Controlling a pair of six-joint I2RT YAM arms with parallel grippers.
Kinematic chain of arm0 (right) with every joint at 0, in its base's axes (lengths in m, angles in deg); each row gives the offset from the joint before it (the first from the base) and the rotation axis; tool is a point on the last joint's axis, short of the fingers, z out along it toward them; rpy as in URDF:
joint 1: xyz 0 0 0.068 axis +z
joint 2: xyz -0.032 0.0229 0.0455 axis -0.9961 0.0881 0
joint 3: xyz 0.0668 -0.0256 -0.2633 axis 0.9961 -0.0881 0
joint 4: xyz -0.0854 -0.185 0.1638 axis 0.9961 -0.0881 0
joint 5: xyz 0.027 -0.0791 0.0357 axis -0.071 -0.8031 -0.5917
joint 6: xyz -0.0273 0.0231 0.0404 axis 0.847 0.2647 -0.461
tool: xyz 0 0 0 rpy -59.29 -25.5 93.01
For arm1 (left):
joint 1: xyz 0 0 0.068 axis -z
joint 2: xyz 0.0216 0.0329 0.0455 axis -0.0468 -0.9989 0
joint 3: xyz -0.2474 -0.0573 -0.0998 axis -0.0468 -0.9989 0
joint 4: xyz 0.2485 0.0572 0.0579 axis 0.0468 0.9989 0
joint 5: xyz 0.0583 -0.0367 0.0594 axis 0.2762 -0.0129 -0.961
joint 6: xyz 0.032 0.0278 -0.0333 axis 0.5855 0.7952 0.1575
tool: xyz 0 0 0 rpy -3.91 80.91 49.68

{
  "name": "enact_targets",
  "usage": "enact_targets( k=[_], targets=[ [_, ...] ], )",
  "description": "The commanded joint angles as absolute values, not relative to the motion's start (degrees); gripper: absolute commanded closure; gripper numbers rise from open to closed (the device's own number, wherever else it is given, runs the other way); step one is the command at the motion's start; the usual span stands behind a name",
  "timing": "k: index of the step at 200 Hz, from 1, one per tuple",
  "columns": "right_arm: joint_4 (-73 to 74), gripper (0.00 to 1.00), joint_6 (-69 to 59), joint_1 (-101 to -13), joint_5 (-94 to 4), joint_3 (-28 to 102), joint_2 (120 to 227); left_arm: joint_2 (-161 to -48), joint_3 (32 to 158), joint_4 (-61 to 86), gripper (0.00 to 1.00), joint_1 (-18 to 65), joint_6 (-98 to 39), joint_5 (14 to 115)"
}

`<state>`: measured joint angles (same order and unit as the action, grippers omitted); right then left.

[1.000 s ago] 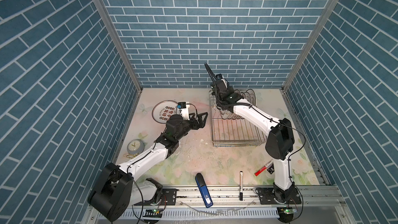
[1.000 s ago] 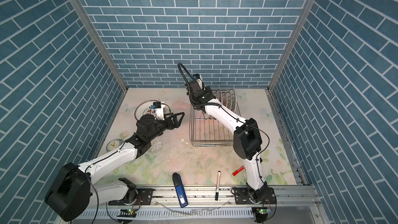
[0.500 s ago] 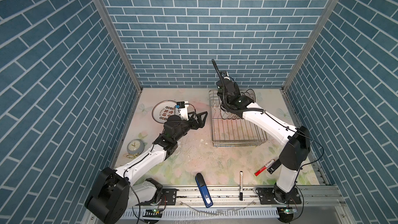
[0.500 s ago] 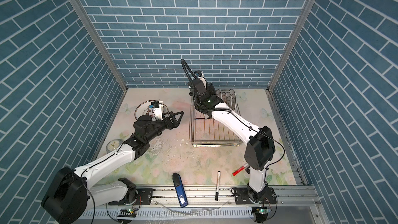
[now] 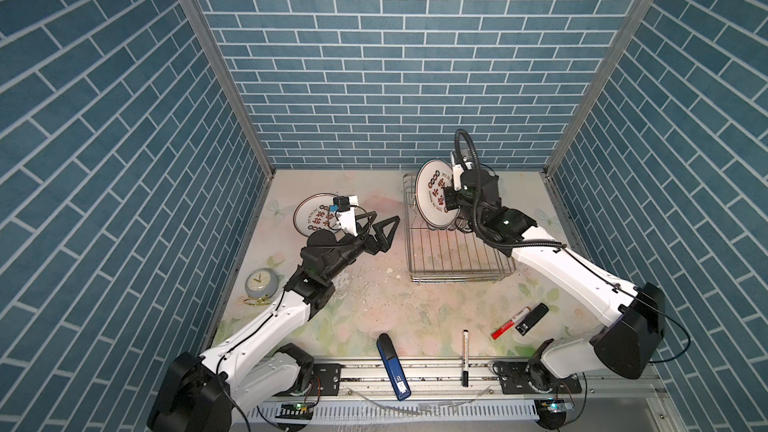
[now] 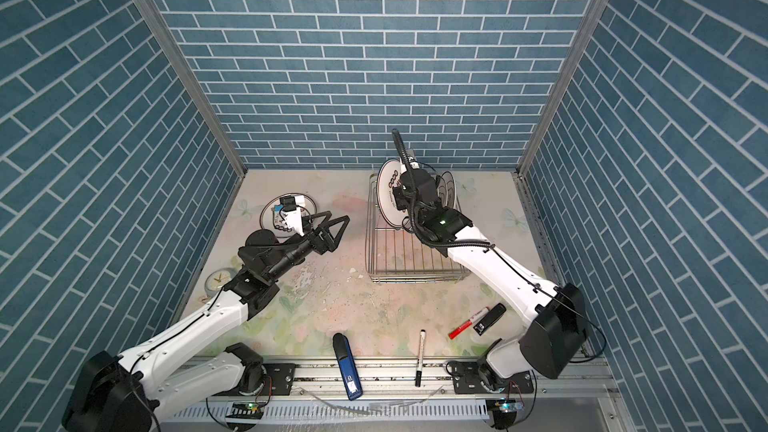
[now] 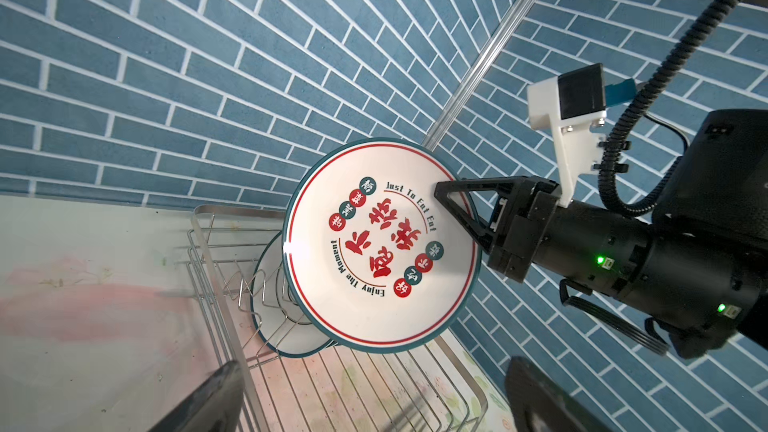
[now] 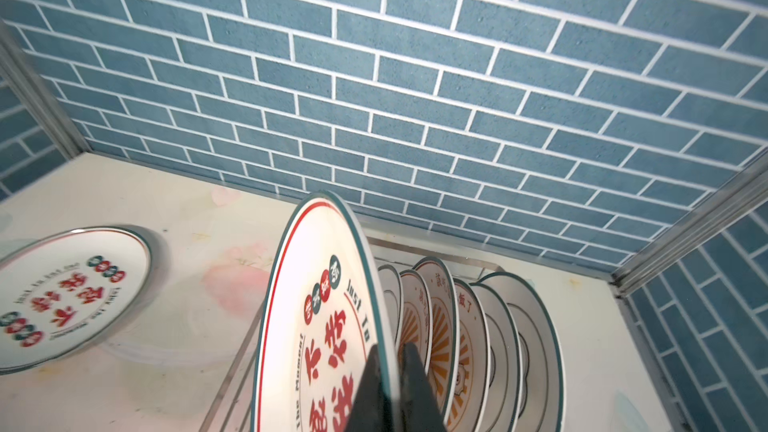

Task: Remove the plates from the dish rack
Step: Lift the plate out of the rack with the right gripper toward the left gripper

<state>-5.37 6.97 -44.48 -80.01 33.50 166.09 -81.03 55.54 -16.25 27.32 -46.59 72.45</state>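
Note:
My left gripper has the white plate's printed side (image 5: 436,193) pointing at it, so my right gripper should pull back and turn the plate's free rim (image 5: 419,206) toward my left gripper.
My right gripper (image 8: 392,388) is shut on the rim of a white plate (image 8: 320,326) with red characters. It holds the plate (image 5: 434,195) upright above the far end of the dish rack (image 5: 457,261), its printed face turned to the left. Several more plates (image 8: 457,326) stand in the rack's prongs just behind it. Another plate (image 5: 311,214) lies flat on the table at the back left. My left gripper (image 5: 384,219) hangs open and empty between that plate and the rack (image 6: 415,270), pointed at the held plate (image 7: 374,251).
A small round clock (image 5: 260,282) stands by the left wall. Near the front edge lie a blue device (image 5: 392,365), a black marker (image 5: 465,351), a red marker (image 5: 510,322) and a black block (image 5: 531,319). The back wall is close behind the rack.
My right arm has swung its elbow out to the right and raised the plate from the row in the rack. My left arm has risen a little.

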Motion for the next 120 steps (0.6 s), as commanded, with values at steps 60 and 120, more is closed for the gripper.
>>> enact_targets(
  k=[60, 120],
  targets=[
    [8.46, 1.00, -9.02, -56.12, -44.57, 23.83, 158.95, -81.72, 56.56, -17.95, 0.00, 28.35, -50.18, 78.41],
    [18.12, 1.00, -16.52, -61.46, -31.49, 16.43, 154.81, -84.07, 59.68, -11.16, 0.00, 31.97, -48.80, 71.51]
  ],
)
